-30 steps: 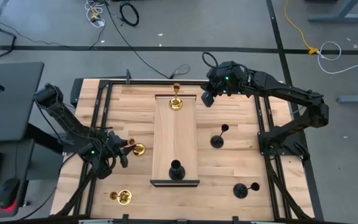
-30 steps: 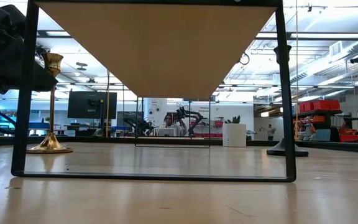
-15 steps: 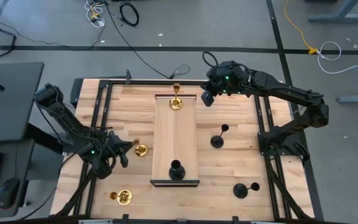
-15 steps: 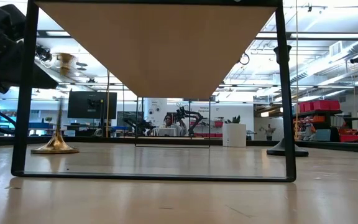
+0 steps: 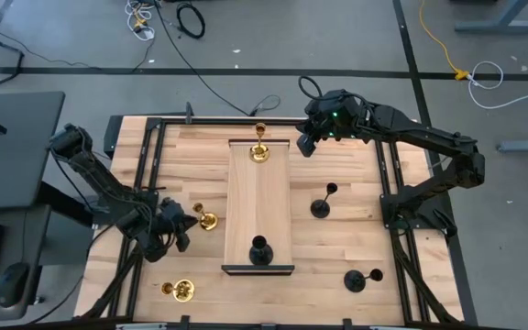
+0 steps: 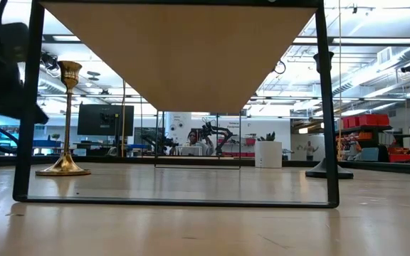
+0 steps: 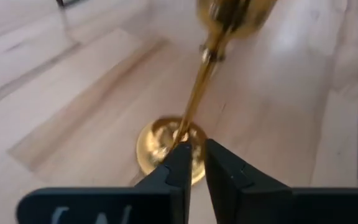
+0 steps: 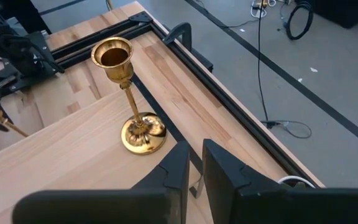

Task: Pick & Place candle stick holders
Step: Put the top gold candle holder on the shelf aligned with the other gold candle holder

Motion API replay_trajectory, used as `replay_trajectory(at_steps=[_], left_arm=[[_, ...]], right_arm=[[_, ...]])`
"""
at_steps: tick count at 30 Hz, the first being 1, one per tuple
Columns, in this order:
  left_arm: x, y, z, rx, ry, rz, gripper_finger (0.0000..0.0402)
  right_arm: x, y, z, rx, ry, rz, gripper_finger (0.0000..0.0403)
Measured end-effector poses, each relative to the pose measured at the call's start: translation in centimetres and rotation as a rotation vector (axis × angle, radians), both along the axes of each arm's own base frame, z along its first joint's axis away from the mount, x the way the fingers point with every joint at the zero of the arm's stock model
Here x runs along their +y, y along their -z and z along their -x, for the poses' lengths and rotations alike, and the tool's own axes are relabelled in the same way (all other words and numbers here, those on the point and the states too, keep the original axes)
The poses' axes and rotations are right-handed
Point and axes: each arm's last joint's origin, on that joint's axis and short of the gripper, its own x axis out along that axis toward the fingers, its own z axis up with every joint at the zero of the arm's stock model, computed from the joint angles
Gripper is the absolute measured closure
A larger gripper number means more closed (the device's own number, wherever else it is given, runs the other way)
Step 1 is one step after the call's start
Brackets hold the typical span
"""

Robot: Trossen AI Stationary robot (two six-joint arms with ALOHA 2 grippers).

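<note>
Next, my left gripper should open its fingers, go up and close just under the gold holder's cup [image 6: 69, 93], because it is shut short of the gold holder's stem [image 6: 67, 122].
A gold candle stick holder [image 5: 207, 220] stands upright on its base on the table, left of the raised wooden board [image 5: 259, 197]. It also shows in the low view [image 6: 67, 121] and the left wrist view [image 7: 194, 106]. My left gripper [image 5: 183, 225] is shut just left of it; in the low view a gap shows between them. A second gold holder [image 5: 260, 151] stands on the board's far end, and it shows in the right wrist view [image 8: 132, 106]. My right gripper [image 5: 302, 145] hovers shut to its right. A black holder [image 5: 260, 249] stands on the board's near end.
A third gold holder [image 5: 181, 290] stands near the front left. Two black holders [image 5: 322, 203] [image 5: 362, 278] stand right of the board. Black frame rails [image 5: 149, 156] run along the table's sides. The board stands on a black frame [image 6: 319, 107] above the table.
My left gripper has moved down from near the gold holder's cup. The holder tipped for a moment and now stands upright again, its base shifted slightly toward the board.
</note>
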Motion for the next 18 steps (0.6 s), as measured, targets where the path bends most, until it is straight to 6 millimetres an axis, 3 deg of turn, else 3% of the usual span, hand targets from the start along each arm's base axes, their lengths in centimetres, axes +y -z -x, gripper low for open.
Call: replay_trajectory(at_steps=[13, 18], left_arm=[[0.4, -0.6, -1.0, -0.120, -0.090, -0.053, 0.0200], [1.0, -1.0, -2.0, -0.143, -0.117, -0.097, 0.0170]], right_arm=[[0.0, 0.0, 0.0, -0.001, 0.002, -0.002, 0.0355], [0.0, 0.0, 0.0, -0.001, 0.002, -0.002, 0.0355]])
